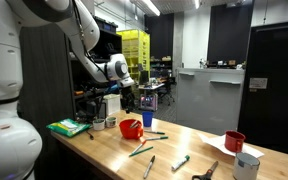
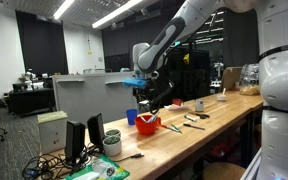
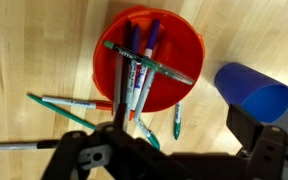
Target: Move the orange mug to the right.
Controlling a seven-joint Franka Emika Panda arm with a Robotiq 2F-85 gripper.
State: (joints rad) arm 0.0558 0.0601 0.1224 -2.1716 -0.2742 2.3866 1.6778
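I should move my gripper to the rim point(image 3: 95, 65) opposite the blue cup and pinch there, since markers fill the red bowl's middle point(image 3: 149, 65) and the blue cup crowds one side.
The red bowl point(image 1: 131, 128) stands on the wooden table and shows in both exterior views point(image 2: 147, 124). In the wrist view the red bowl point(image 3: 184, 45) is seen from above and holds several markers. My gripper point(image 1: 127, 102) hangs just above it, also in an exterior view point(image 2: 145, 100). In the wrist view my gripper point(image 3: 169, 150) is open and empty, with its fingers spread wide below the bowl.
A blue cup point(image 3: 252, 92) stands close beside the red bowl point(image 1: 147, 119). Green markers point(image 3: 69, 103) lie loose on the table around it. A darker red mug point(image 1: 234, 141) and a white cup point(image 1: 247, 165) stand further along the table. A green packet point(image 1: 69, 127) lies near the arm's base.
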